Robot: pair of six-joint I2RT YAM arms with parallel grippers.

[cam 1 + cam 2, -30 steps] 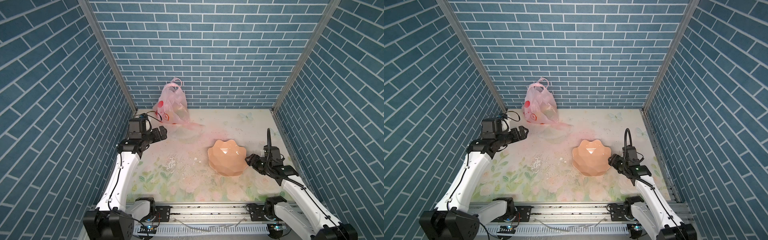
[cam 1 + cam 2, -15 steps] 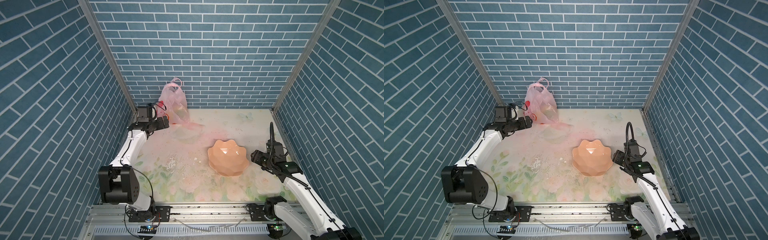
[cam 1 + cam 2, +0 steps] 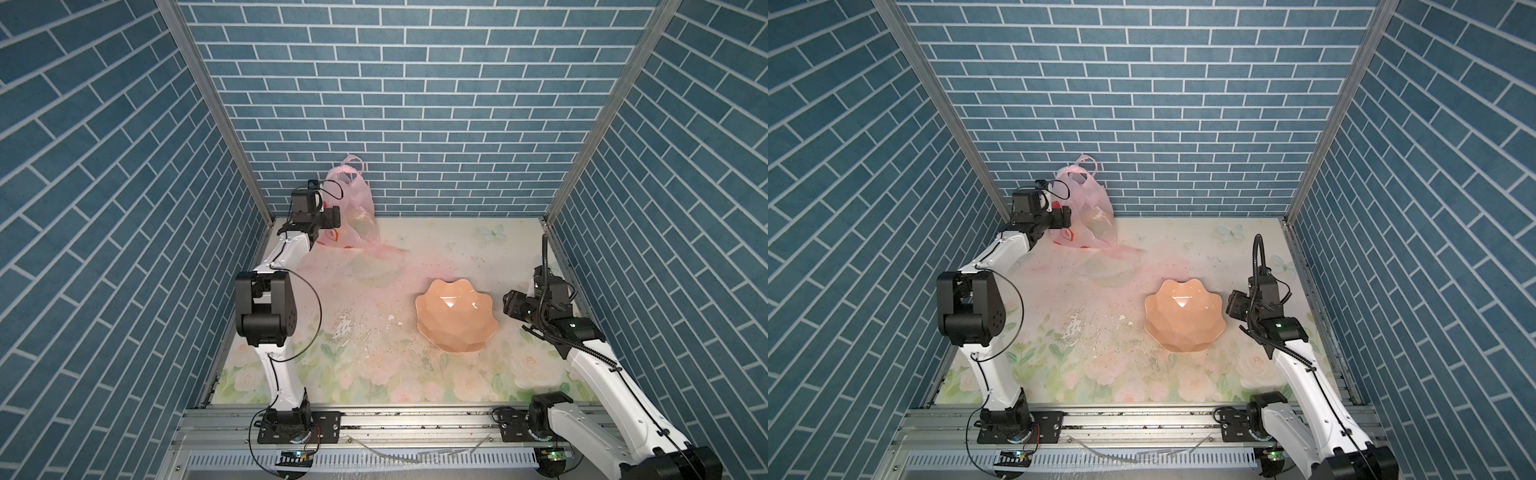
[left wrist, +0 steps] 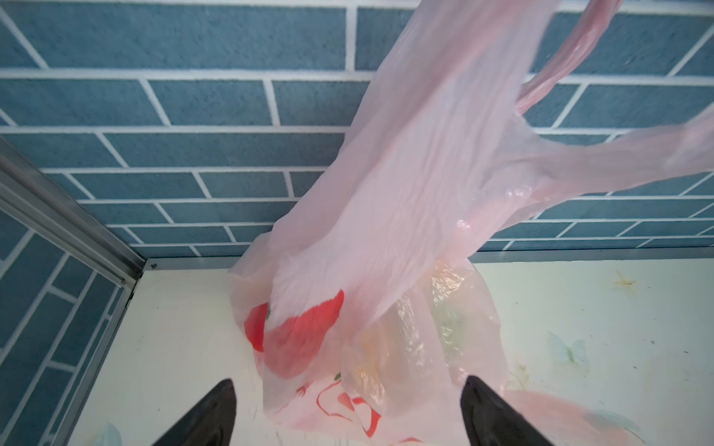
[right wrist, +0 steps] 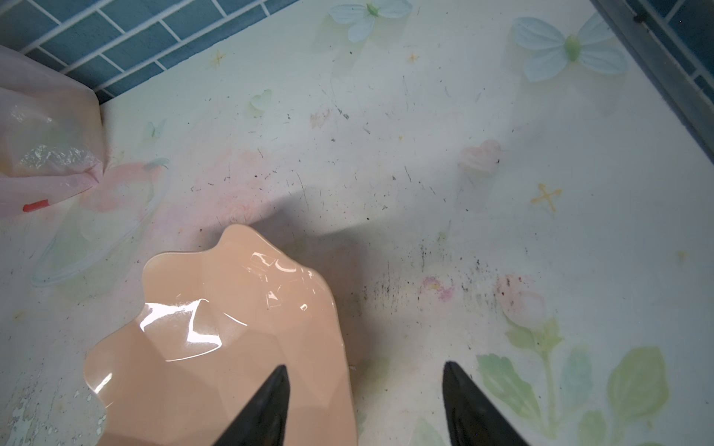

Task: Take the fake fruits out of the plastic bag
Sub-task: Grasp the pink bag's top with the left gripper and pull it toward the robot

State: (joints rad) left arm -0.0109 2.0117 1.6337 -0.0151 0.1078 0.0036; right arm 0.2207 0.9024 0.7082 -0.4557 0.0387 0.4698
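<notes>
My gripper will pull the plastic bag [image 3: 352,200] back toward my base, and the bag will sag around its load then, because dim fake fruits [image 4: 378,359] show at the bag's bottom below limp, creased film.
The pink plastic bag [image 3: 354,208] [image 3: 1090,208] stands upright against the back wall near the left corner, its loop handles up. In the left wrist view the plastic bag [image 4: 405,193] has red prints, and dim yellowish [image 4: 371,347] and greenish [image 4: 448,320] fake fruits show through the film. My left gripper [image 3: 333,218] [image 3: 1066,217] [image 4: 347,380] is open right at the bag's lower left side, its jaws wide on either side of the bag's bottom. My right gripper [image 3: 509,303] [image 3: 1232,305] [image 5: 365,365] is open and empty beside the bowl's right rim.
An empty peach scalloped bowl [image 3: 453,332] [image 3: 1183,320] [image 5: 216,347] sits right of the middle of the floral table. Blue brick walls close in the back and both sides. A metal rail runs along the front edge.
My left arm has stretched out toward the back, carrying its gripper from the table's left side up to the bag. My right gripper has shifted slightly back beside the bowl.
</notes>
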